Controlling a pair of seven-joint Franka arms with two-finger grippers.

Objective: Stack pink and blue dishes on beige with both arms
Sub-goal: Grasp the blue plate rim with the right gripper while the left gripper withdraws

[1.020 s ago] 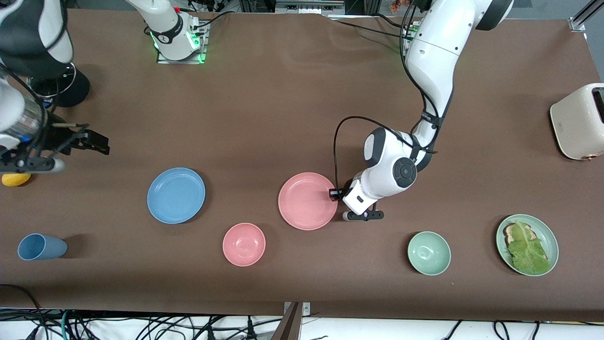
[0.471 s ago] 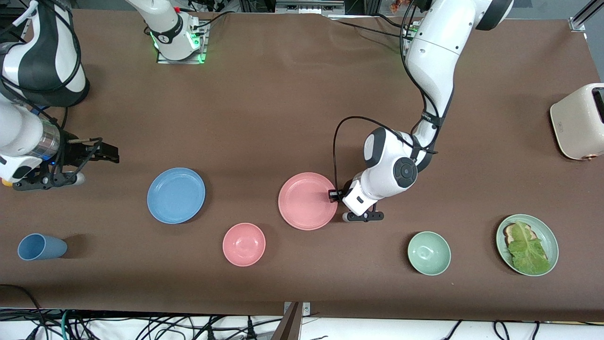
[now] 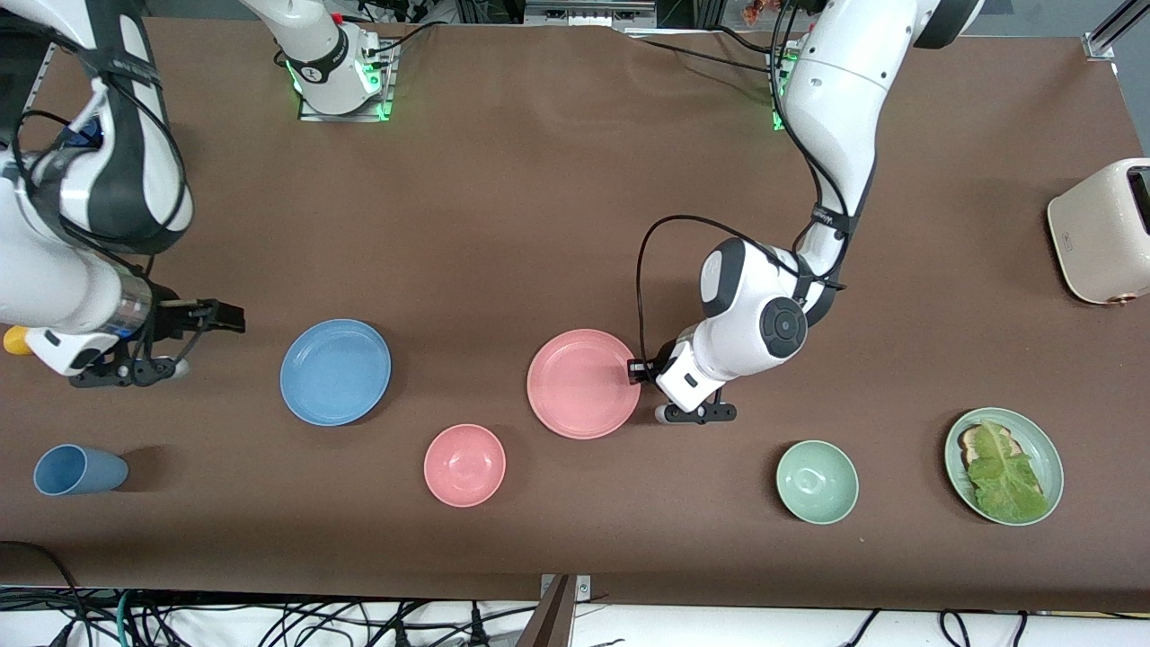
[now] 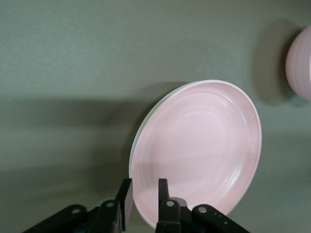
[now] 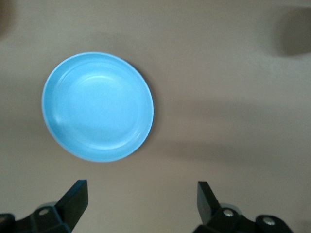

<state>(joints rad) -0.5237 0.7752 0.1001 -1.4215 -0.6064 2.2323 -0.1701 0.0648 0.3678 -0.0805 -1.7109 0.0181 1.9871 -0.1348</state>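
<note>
The blue plate (image 3: 335,372) will hide almost all of the pink plate (image 3: 583,384) when the robot stacks it, because the blue plate is round and nearly as wide as the pink plate.
The pink plate (image 3: 584,384) lies mid-table, its edge toward the left arm's end tilted slightly up. My left gripper (image 3: 636,368) is shut on that rim. In the left wrist view the pink plate (image 4: 199,150) tilts away from the gripper (image 4: 144,187), with its rim between the fingers. The blue plate (image 3: 335,371) lies flat toward the right arm's end. My right gripper (image 3: 226,316) hovers high beside it, open and holding nothing. The right wrist view shows the blue plate (image 5: 97,107) ahead of the wide-open gripper (image 5: 141,191). The beige plate is out of view.
A pink bowl (image 3: 464,465) sits nearer the camera between the two plates. Along the near side are a blue cup (image 3: 76,469), a green bowl (image 3: 817,481) and a green plate with lettuce toast (image 3: 1004,465). A cream toaster (image 3: 1101,232) stands at the left arm's end.
My right arm has swung in from the table's end toward the blue plate. The pink plate has shifted slightly toward the right arm's end in the left gripper.
</note>
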